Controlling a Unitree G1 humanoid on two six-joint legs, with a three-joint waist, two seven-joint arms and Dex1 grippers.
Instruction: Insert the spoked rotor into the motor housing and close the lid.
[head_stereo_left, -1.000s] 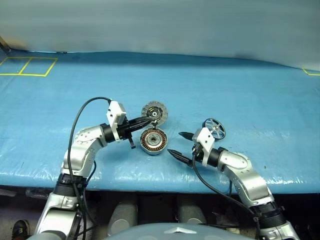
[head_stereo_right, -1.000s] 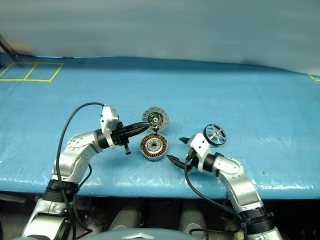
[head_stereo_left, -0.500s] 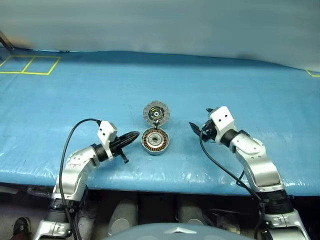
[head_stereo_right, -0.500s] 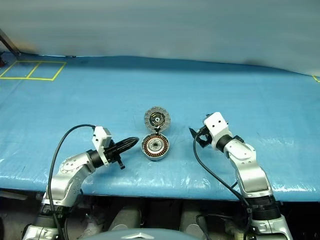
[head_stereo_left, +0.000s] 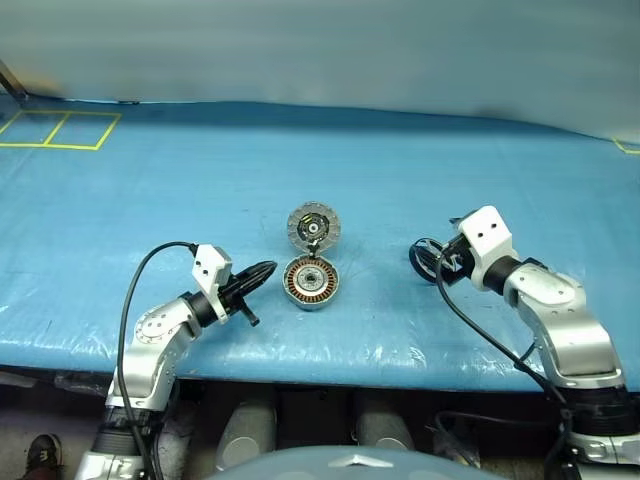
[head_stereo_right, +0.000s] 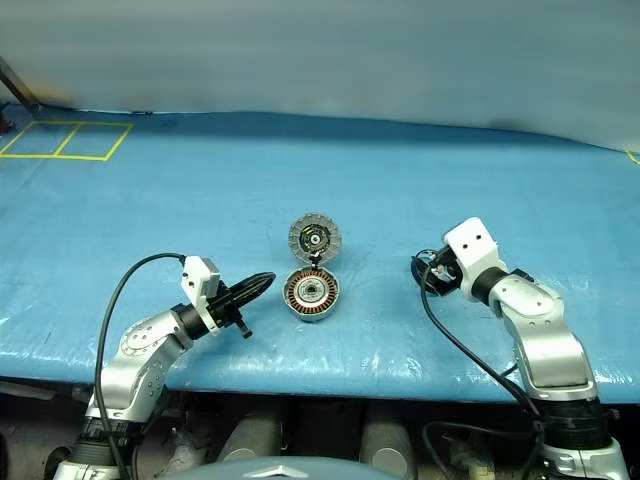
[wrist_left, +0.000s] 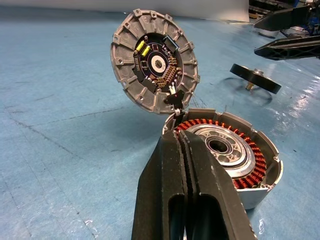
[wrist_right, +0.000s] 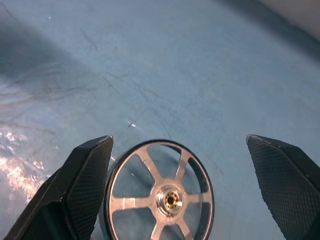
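The spoked rotor (head_stereo_left: 425, 260) is shallow at its rim (wrist_right: 203, 182), so it should go all the way into the motor housing and let the lid lie flat when I put it in.
The motor housing (head_stereo_left: 311, 282) sits on the blue table near the front, its copper windings (wrist_left: 250, 170) showing. Its lid (head_stereo_left: 313, 225) stands tilted up on the hinge at the far side, inner face toward me. My left gripper (head_stereo_left: 266, 269) is shut and empty, lying level just left of the housing and pointing at it, not touching. The spoked rotor (wrist_right: 160, 195) sits tilted on the table, propped on its shaft, to the right of the housing. My right gripper (wrist_right: 178, 141) hangs open right over the rotor, one finger (wrist_right: 85, 175) on each side, apart from the rim.
The blue cover (head_stereo_left: 400, 170) spreads wide behind and beside the parts. Yellow tape squares (head_stereo_left: 60, 130) mark the far left corner. The table's front edge (head_stereo_left: 330, 355) runs just below the housing. A black cable (head_stereo_left: 470, 325) trails from the right wrist.
My left gripper has left the lid and dropped back to the left; the lid stays up. The right gripper has swung right and now straddles the rotor.
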